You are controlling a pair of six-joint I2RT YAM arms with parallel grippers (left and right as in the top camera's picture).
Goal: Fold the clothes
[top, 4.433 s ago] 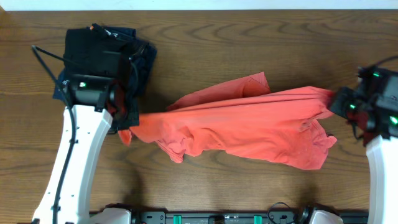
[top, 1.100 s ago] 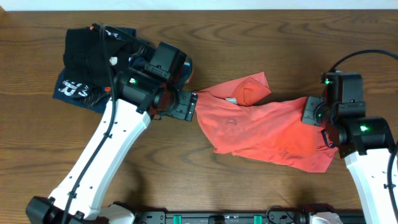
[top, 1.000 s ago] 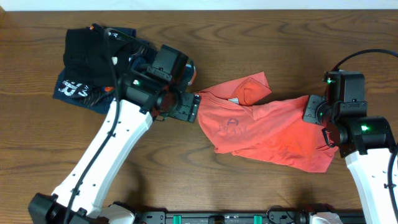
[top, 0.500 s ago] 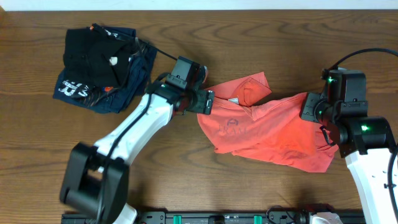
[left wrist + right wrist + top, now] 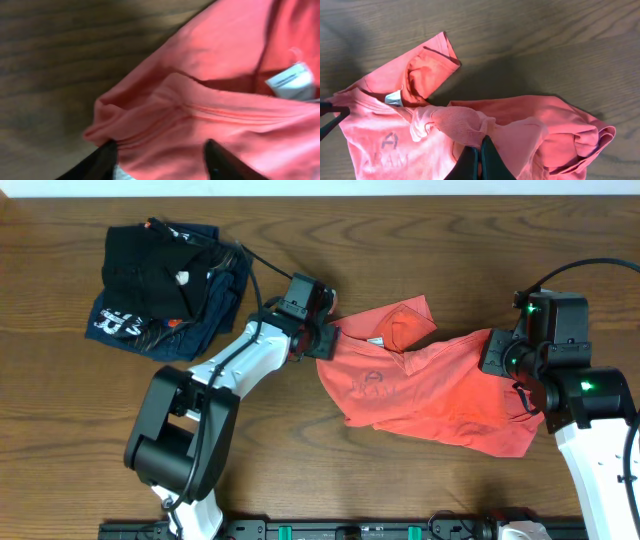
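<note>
The shirt's shoulder corner sticks out beyond the left gripper's open fingers, so the robot should turn its left gripper and pinch the shirt's bunched fold before it lifts the shirt.
The clothes, a coral-red T-shirt, lie crumpled across the middle and right of the table, with dark grey lettering and a white neck tag showing. My left gripper is at the shirt's left edge. In the left wrist view its fingers stand apart with a bunched fold of the shirt between them, the tag beyond. My right gripper is shut on a gathered bit of the shirt's right side. The right wrist view shows that gripper pinching the cloth.
A pile of folded dark garments, black on navy with white lettering, sits at the back left. Bare wooden table surrounds the shirt. The left arm's forearm reaches diagonally from the front left.
My left gripper has slid right and a little back to the shirt's left edge, and its fingers have opened round a fold. The right gripper has kept its hold and barely moved.
</note>
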